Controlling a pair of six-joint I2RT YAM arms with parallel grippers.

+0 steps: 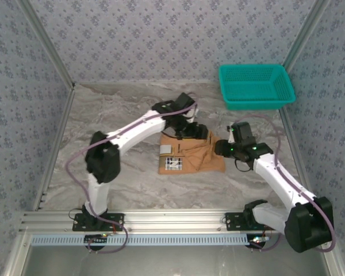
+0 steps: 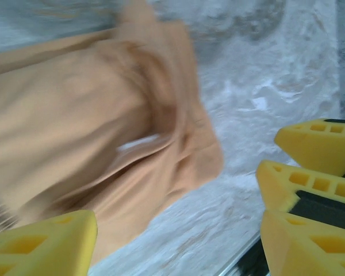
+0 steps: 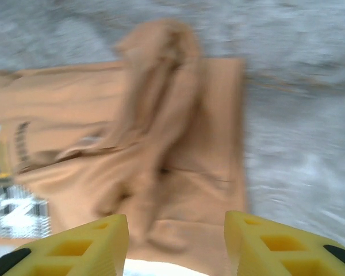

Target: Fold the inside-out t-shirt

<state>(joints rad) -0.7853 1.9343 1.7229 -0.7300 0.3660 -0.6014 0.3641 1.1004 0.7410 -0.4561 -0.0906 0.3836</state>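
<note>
Bunched folds lie across the end of the t-shirt next to my right gripper. My right gripper should smooth them flat toward the t-shirt's edge before folding.
The right-side-out t-shirt lies on the marble table as a crumpled, roughly rectangular orange-tan pile with a black-and-white printed patch at its near left corner. My left gripper hovers at the shirt's far edge. In the left wrist view the left gripper is open, with the t-shirt's edge and some bare table between its yellow fingers, and the t-shirt spreads ahead of them with a small white label. My right gripper is at the shirt's right edge. It stands open above the bunched t-shirt without clamping any cloth.
A teal mesh basket stands at the back right of the table. Patterned walls enclose the table on three sides. An aluminium rail with both arm bases runs along the near edge.
</note>
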